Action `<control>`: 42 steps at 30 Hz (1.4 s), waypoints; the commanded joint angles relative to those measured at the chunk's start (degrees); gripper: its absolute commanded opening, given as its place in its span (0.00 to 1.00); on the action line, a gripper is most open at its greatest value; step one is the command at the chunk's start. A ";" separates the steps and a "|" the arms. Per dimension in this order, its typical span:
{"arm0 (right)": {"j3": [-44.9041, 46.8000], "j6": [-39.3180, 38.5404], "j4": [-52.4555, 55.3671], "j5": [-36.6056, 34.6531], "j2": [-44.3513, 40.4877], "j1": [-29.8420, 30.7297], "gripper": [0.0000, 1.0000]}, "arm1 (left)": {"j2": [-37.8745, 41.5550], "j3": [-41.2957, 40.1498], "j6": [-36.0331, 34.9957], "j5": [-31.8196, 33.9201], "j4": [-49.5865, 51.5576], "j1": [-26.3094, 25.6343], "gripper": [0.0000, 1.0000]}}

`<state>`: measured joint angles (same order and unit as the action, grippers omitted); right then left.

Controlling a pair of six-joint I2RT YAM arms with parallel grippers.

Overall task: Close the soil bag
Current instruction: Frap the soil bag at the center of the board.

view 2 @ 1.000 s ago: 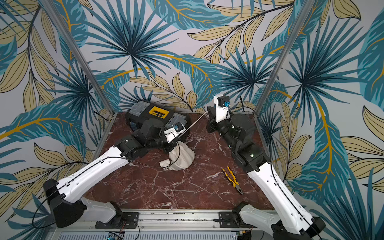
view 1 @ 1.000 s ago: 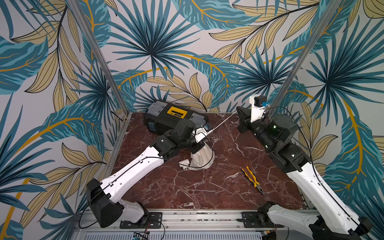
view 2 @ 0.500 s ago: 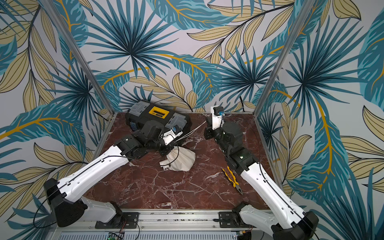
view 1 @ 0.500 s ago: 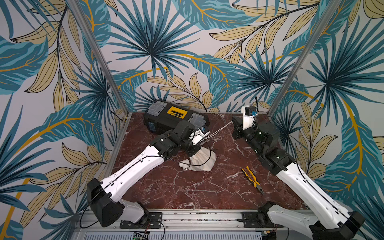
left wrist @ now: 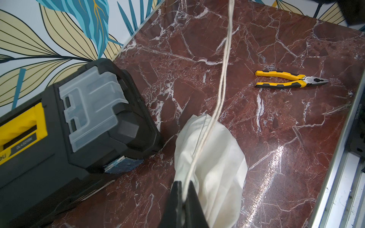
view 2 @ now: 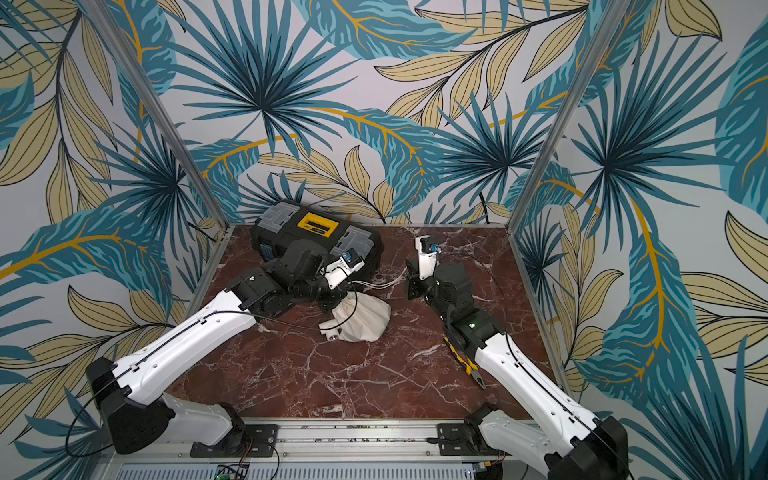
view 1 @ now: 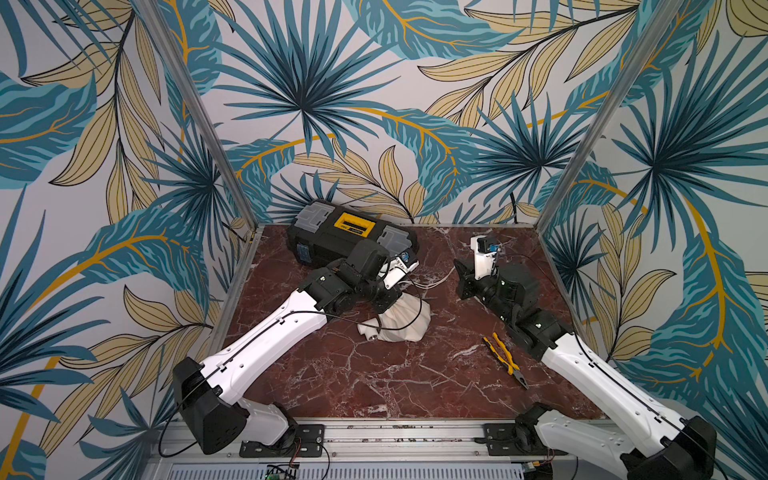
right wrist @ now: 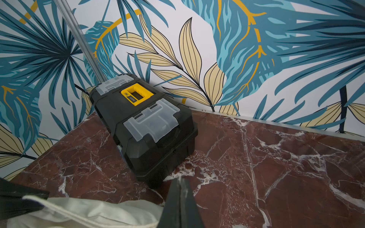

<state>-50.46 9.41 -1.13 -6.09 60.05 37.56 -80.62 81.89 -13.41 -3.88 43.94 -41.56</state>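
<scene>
The robot's left gripper holds the cord at the bag's gathered opening (left wrist: 191, 171), so the right gripper should keep moving toward the bag and let go of the cord there.
The soil bag (view 1: 407, 322) (view 2: 368, 320) is a cream cloth sack lying on the marble table in front of the toolbox. It also shows in the left wrist view (left wrist: 219, 156) and at the edge of the right wrist view (right wrist: 83, 214). My left gripper (left wrist: 183, 184) (view 1: 383, 303) is shut on the bag's thin cord (left wrist: 223, 83) close to the gathered mouth. The cord (view 1: 432, 283) sags across to my right gripper (view 1: 459, 272) (right wrist: 180, 180), which is shut with a pale strand of it at its tips.
A black and yellow toolbox (view 1: 349, 237) (right wrist: 146, 126) lies at the back left, close behind the bag. Yellow-handled pliers (view 1: 505, 359) (left wrist: 290, 79) lie at the right beside the right arm. A folded end of the bag's cloth sticks out at its front left.
My right gripper has come down and towards the bag, so the cord has gone from taut to slack. The bag has sunk flatter on the table. The left gripper has hardly moved.
</scene>
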 commanded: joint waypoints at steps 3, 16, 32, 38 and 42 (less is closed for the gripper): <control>3.51 3.19 -2.55 4.33 -1.52 -0.15 0.00 | 0.63 1.19 0.43 -0.61 -0.04 0.08 0.00; 13.10 5.78 -4.78 14.27 -5.68 -0.16 0.02 | 0.89 0.64 -0.18 -2.58 0.19 -0.62 0.00; 17.19 5.22 -2.13 17.26 -12.08 -0.14 0.66 | 0.65 -0.58 0.09 -2.07 -0.16 -0.73 0.00; 20.04 -2.02 -8.31 24.20 -15.98 -0.12 0.78 | 0.46 -0.57 -0.14 -1.73 -0.35 -0.72 0.00; 16.14 -7.15 -4.91 30.21 -9.06 -0.12 0.81 | -0.04 -0.09 -0.49 -1.39 -0.70 -0.77 0.00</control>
<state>-33.06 7.70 -7.03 18.11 46.92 37.50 -80.62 81.76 -13.52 -5.56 43.92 -42.19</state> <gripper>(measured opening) 0.806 0.083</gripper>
